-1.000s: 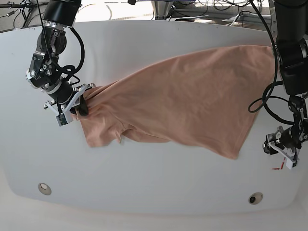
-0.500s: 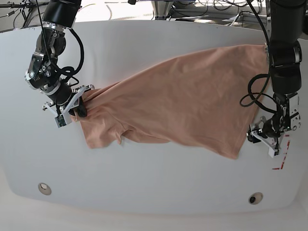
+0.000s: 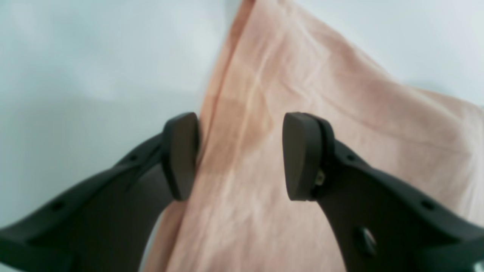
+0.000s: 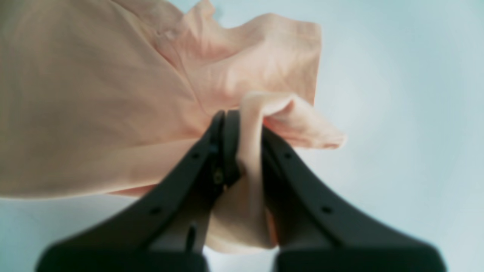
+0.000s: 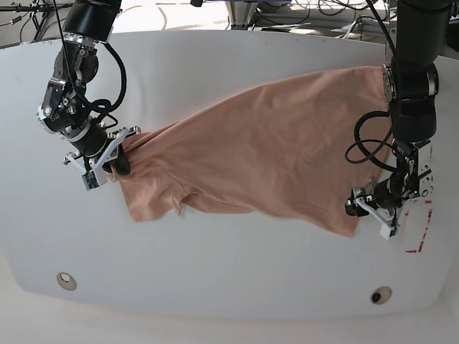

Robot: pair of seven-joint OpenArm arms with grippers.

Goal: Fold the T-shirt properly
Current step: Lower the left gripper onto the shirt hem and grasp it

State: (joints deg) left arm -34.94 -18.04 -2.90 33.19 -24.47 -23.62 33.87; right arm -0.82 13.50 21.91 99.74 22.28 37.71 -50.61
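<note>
I see the open fingers of my left gripper on both sides of the T-shirt's edge (image 3: 206, 108), so I should keep moving in until they pinch the fabric (image 3: 238, 156) beside it.
The salmon-pink T-shirt (image 5: 272, 150) lies spread and wrinkled across the white table (image 5: 229, 265), running from mid-left up to the far right. My right gripper (image 5: 117, 163) is at the shirt's left end, shut on a bunched fold of the fabric (image 4: 249, 109); the wrist view shows the right gripper (image 4: 244, 128) pinching that cloth between its fingers. My left gripper (image 5: 355, 206) is low at the shirt's lower right edge, just above the bottom corner. It is open: in its wrist view the left gripper (image 3: 240, 156) straddles the shirt (image 3: 302, 75), with the cloth's edge against one pad (image 3: 180, 155).
Red tape marks (image 5: 423, 229) lie on the table just right of the left gripper. Two round holes (image 5: 66, 280) (image 5: 381, 294) sit near the front edge. Cables and gear line the back beyond the table.
My left arm has swung left and down, from off the shirt's right side to its lower right edge, still open. The right gripper has kept its hold and barely moved.
</note>
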